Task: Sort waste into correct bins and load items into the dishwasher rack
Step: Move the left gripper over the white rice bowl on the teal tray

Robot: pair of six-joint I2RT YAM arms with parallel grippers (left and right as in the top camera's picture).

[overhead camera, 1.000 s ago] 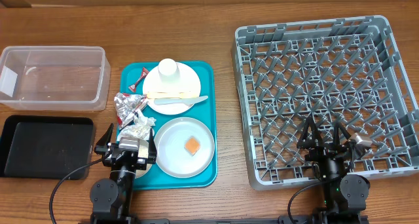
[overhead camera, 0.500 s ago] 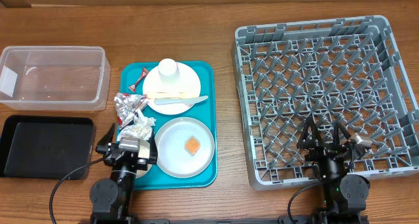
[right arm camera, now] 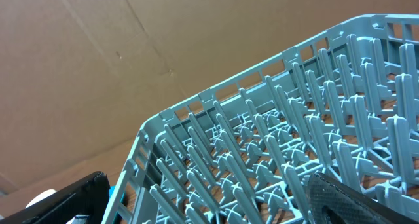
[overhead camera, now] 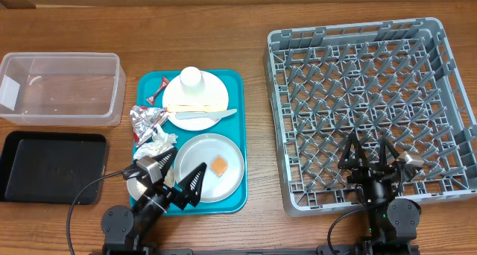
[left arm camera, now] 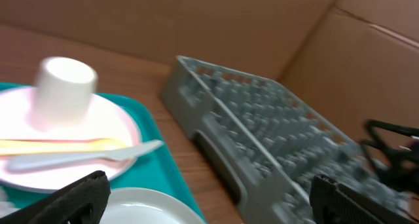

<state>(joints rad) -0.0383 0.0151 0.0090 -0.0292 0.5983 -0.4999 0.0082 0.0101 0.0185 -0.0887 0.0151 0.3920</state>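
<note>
The bowl (overhead camera: 135, 187) is under my left gripper, which points level, so I should lift the gripper, tilt its fingers down and grip the bowl's rim beside the front plate.
On the teal tray (overhead camera: 232, 87) a pinkish plate (overhead camera: 212, 91) carries a small white cup (overhead camera: 192, 77), a yellow utensil (overhead camera: 195, 106) and a pale knife (overhead camera: 207, 116). Crumpled foil (overhead camera: 146, 118), a white napkin (overhead camera: 156, 143) and a red wrapper (overhead camera: 156, 92) lie at its left side. The front plate (overhead camera: 197, 158) holds an orange square (overhead camera: 219, 166). My left gripper (overhead camera: 175, 174) hangs open over that plate's near-left rim, angled right; its wrist view shows the cup (left arm camera: 64, 92) and the rack (left arm camera: 275, 132). My right gripper (overhead camera: 370, 152) is open over the grey rack's (overhead camera: 358, 83) front edge.
A clear plastic tub (overhead camera: 61, 87) stands at the back left, with a shallow black tray (overhead camera: 52, 167) in front of it. Brown cardboard walls rise behind the table (overhead camera: 253, 24). The rack's upright pegs (right arm camera: 294, 139) fill the right wrist view.
My left gripper has swung to the right, from the tray's front-left corner toward the front plate, and now points at the rack. The right arm has not moved.
</note>
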